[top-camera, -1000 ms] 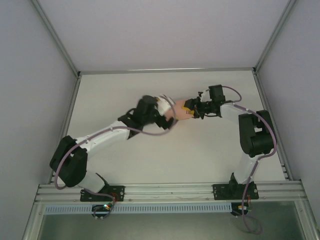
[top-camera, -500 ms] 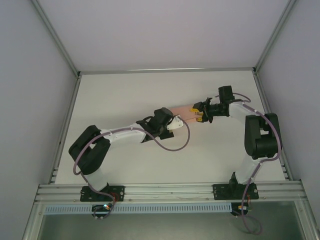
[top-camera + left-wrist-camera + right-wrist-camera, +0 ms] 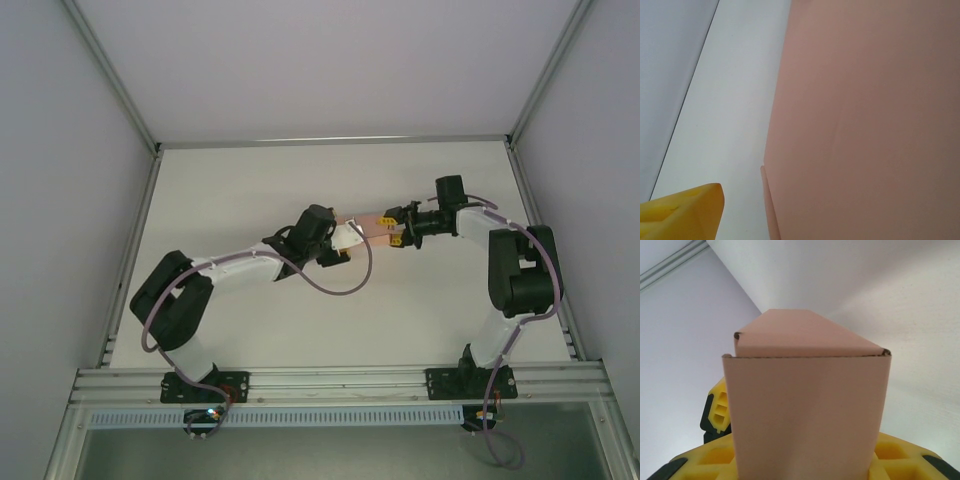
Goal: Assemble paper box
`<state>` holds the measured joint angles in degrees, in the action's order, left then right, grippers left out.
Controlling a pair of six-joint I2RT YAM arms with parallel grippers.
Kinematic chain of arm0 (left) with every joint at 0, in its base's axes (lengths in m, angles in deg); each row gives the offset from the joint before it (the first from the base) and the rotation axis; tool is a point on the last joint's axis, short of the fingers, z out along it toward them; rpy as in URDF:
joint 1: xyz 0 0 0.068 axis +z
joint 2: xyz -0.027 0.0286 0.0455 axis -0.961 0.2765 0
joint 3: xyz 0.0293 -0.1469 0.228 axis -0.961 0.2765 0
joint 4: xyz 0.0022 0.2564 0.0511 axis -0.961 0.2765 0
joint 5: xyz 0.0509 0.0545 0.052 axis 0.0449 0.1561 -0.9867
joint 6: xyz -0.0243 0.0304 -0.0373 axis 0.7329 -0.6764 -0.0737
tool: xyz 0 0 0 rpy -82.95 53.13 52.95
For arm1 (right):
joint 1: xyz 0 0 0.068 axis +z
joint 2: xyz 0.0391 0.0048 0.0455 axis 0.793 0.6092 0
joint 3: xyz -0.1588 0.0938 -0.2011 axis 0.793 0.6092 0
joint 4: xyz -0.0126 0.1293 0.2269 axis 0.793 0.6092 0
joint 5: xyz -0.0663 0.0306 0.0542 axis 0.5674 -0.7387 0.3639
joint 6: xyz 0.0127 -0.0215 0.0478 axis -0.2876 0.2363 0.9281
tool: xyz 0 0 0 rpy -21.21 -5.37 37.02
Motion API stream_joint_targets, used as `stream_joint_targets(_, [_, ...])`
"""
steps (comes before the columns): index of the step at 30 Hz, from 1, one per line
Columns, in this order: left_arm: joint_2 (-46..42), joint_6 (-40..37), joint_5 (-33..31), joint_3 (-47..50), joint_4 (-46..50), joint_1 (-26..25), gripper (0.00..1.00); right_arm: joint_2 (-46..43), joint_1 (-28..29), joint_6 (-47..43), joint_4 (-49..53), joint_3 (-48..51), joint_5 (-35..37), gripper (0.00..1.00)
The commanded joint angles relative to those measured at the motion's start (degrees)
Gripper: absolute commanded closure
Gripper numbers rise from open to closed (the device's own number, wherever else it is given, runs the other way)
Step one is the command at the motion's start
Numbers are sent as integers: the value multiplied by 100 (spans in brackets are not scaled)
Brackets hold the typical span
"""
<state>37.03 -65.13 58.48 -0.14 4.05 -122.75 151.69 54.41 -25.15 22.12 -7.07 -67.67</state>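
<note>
I should hold the box steady with my left gripper, because my right gripper straddles the box's end [image 3: 807, 357] with its loose flap. My right gripper should open first and only then close in on that flap [image 3: 806, 400].
The paper box [image 3: 368, 222] is a salmon-pink closed rectangular box, held off the white table near its middle. My right gripper [image 3: 394, 228] is shut on its right end. In the right wrist view the box [image 3: 805, 400] stands between the yellow fingers [image 3: 902, 460], its end face toward the camera. My left gripper [image 3: 347, 238] sits at the box's left end. In the left wrist view a flat pink side of the box [image 3: 865, 120] is very close, and one yellow finger [image 3: 685, 212] stands apart from it with bare table between. The other left finger is hidden.
The white table [image 3: 300, 320] is bounded by a metal rail on the left [image 3: 135, 250], a back edge [image 3: 330, 141] and a rail on the right [image 3: 545, 240]. Grey walls rise behind these. Both arm bases stand at the near edge.
The left arm has come down, and its gripper now sits at the box's left end. The right gripper shifted slightly right with the box, then held still.
</note>
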Motion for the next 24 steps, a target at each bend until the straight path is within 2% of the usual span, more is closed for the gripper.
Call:
stream_joint_targets(1, [-131,85,352,32,-370,54,19,25,160,241,-112,76,-798,66])
stream_joint_targets(7, [-267,145,462,108,-446,49,45,106,158,321,-203,134,-879,62])
stream_joint_targets(9, [-345,129,475,167,-484,46,50,106,158,334,-227,135,-879,60])
stream_joint_targets(14, [-464,104,471,202,-287,46,59,-88,149,406,-283,129,-596,42])
stream_joint_targets(15, [-489,117,481,191,-203,44,59,-176,141,445,-450,164,-443,35])
stream_joint_targets(16, [-505,136,509,186,-120,54,60,-288,123,446,-511,194,-236,28])
stream_joint_targets(18, [-543,198,563,158,143,54,60,-540,5,222,-561,208,293,26])
stream_joint_targets(20, [-560,232,624,61,617,53,60,-803,-179,-196,-423,205,974,19])
stream_joint_targets(22, [-554,255,728,-130,1307,63,62,-1183,-373,-910,-49,156,2008,14])
stream_joint_targets(24, [-532,288,779,-365,2123,80,62,-1633,-418,-2182,198,86,3104,8])
